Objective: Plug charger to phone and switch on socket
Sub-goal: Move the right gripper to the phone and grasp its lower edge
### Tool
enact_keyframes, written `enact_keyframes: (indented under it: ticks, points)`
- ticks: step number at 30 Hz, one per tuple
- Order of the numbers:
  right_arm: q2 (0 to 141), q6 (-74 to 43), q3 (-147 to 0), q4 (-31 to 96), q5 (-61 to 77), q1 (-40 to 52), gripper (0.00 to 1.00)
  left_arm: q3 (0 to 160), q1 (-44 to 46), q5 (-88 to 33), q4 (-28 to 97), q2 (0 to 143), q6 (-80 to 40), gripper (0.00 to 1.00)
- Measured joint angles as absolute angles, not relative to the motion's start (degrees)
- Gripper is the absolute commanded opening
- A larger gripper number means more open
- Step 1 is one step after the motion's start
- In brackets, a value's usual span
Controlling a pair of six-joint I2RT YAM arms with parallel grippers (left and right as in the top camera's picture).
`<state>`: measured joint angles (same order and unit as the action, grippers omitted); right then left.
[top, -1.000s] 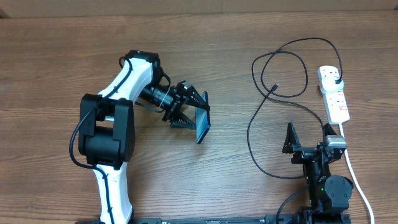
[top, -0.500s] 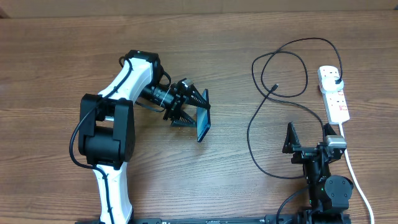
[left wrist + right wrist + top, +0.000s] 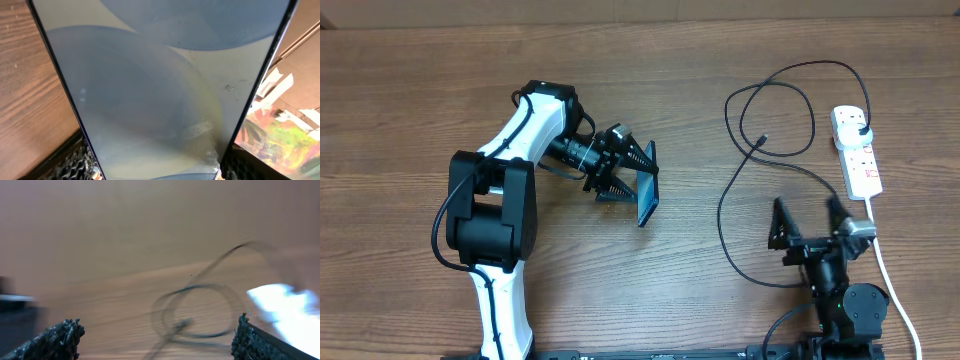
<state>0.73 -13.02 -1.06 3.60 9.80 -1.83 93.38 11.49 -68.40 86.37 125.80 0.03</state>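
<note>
The phone stands crosswise (image 3: pixel 648 183) in the left gripper's fingers, so the robot's right gripper should come over and grab the phone's near end (image 3: pixel 644 219) first, then go for the charger cable.
My left gripper (image 3: pixel 636 180) is shut on the phone (image 3: pixel 647 197) and holds it on edge above the middle of the table. In the left wrist view the light blue screen of the phone (image 3: pixel 160 85) fills the frame between my fingers (image 3: pixel 75 160). The black charger cable (image 3: pixel 725 200) lies in loops on the right, its connector tip (image 3: pixel 761 139) free on the table and its plug head (image 3: pixel 860 124) in the white socket (image 3: pixel 860 165). My right gripper (image 3: pixel 808 220) is open and empty, near the front, beside the cable. The right wrist view is blurred and shows the cable (image 3: pixel 195 305) and the socket (image 3: pixel 285 305).
The socket's thick white cord (image 3: pixel 892 285) runs down the right side past my right arm to the table's front edge. The wooden table (image 3: pixel 400 120) stretches far left and back. The left arm's white body (image 3: pixel 505 170) lies across the left-centre.
My right gripper has shifted and turned a little to the left, and its view is motion-blurred. My left gripper and the phone have moved slightly to the back.
</note>
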Motion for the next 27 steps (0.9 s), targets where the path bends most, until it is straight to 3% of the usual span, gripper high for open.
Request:
enact_keyframes:
  ticks: [9,14,22,27]
  points:
    - [0.7,-50.0,-1.1,3.4,35.3,-1.8,1.0,93.4,11.5,-68.6,86.3,125.8,0.0,0.62]
    - [0.7,-50.0,-1.2,3.6,39.0,-1.8,0.99,93.4,11.5,-68.6,86.3,125.8,0.0,0.62]
    - [3.9,-41.1,-12.4,26.9,33.2,-1.8,0.99,93.4,11.5,-68.6,86.3,125.8,0.0,0.62]
    - [11.6,-37.8,-23.2,31.9,30.2,-1.7,0.99,93.4,11.5,-68.6,86.2,125.8,0.0,0.62]
